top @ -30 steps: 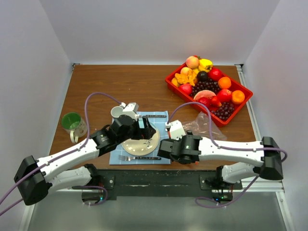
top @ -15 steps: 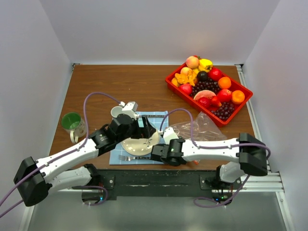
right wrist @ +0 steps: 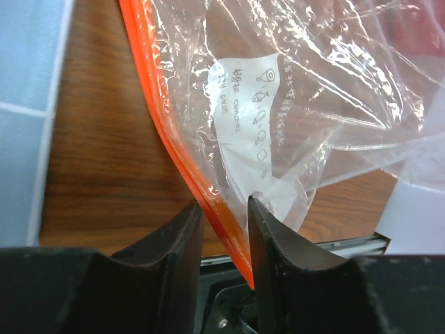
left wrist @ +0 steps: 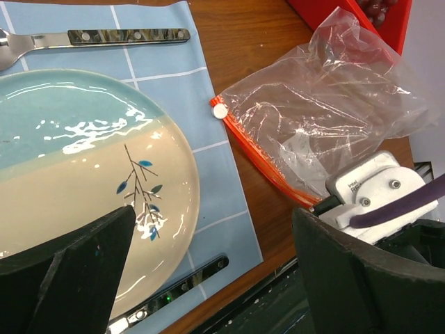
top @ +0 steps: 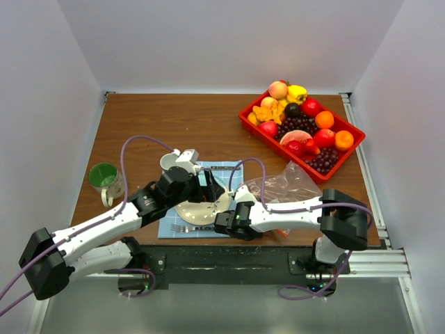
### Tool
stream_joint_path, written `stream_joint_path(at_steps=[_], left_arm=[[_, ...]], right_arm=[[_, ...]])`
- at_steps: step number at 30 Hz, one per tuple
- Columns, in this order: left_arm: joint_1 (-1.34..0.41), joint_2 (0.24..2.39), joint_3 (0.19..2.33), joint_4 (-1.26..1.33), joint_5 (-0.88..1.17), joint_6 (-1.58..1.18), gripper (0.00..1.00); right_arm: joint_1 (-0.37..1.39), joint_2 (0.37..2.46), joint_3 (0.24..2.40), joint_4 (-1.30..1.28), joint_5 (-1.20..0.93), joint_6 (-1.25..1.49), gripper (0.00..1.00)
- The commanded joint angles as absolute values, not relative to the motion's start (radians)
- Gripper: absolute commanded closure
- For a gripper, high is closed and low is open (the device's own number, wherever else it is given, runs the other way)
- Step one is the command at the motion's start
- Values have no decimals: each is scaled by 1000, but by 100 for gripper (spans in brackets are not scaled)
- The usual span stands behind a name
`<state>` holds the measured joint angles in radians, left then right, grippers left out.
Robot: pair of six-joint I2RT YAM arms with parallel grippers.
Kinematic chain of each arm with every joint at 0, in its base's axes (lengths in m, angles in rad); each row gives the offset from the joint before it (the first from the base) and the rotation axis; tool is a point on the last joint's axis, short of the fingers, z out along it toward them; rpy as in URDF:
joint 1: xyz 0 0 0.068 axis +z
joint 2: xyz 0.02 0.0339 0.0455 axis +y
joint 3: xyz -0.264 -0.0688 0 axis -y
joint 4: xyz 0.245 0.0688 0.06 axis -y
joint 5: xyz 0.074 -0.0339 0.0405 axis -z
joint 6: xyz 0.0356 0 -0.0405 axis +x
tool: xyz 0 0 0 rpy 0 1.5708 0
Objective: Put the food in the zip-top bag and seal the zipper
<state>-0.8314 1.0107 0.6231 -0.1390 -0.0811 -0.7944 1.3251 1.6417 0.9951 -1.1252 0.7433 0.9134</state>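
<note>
The white slider [left wrist: 220, 110] is at the end of the orange-red zipper. The zip-top bag's opening [left wrist: 260, 157] will open up wide when I pull its edge.
The food [top: 300, 125], toy fruits, is heaped in the red tray at the back right. The clear zip-top bag [top: 288, 184] lies in front of the tray and shows in the right wrist view [right wrist: 313, 90] and the left wrist view [left wrist: 327, 104]. Its orange-red zipper [right wrist: 163, 125] runs between my right gripper's [right wrist: 224, 209] fingers, which are closed narrowly on the strip near its near end. In the top view the right gripper [top: 235, 221] sits by the table's front edge. My left gripper [left wrist: 215, 271] is wide open and empty over the plate's edge [top: 208, 189].
A painted plate [left wrist: 69, 174] lies on a blue placemat [left wrist: 222, 181] with a spoon [left wrist: 125, 35] behind it and a fork [top: 198, 228] in front. A white cup [top: 169, 162] and a green mug [top: 104, 177] stand at the left. The red tray's rim [top: 259, 132] faces the bag.
My right arm has come down near the table's front edge, and its gripper now sits close to the placemat's corner. The left arm has barely moved.
</note>
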Motion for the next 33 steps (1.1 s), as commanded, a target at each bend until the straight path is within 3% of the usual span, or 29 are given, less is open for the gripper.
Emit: stream_joint_path(at_steps=[1,3,4,5,15,33], left_arm=[[-822,980,607,-95,-74,-813,0],[-821,971,595,-86,-65,-816,0],[-821,965,591,-66,-57,-816,0],[-821,956,586,-54,-48,-816,0],[-821,965,600,90,38,-818,15],[-822,1077,709,236,64,-782,21]], right_arm=[[1313,1618,1041,-1204,868,983,77],[1309,1594,1071,-1218,879,986,86],[1302,1577,1081,-1216,884,980,98],[1296,1527,1091,-1207,882,974,100],[1189,1264,1180,-999,844,827,100],[1160,1321,1276,-850,804,787,100]])
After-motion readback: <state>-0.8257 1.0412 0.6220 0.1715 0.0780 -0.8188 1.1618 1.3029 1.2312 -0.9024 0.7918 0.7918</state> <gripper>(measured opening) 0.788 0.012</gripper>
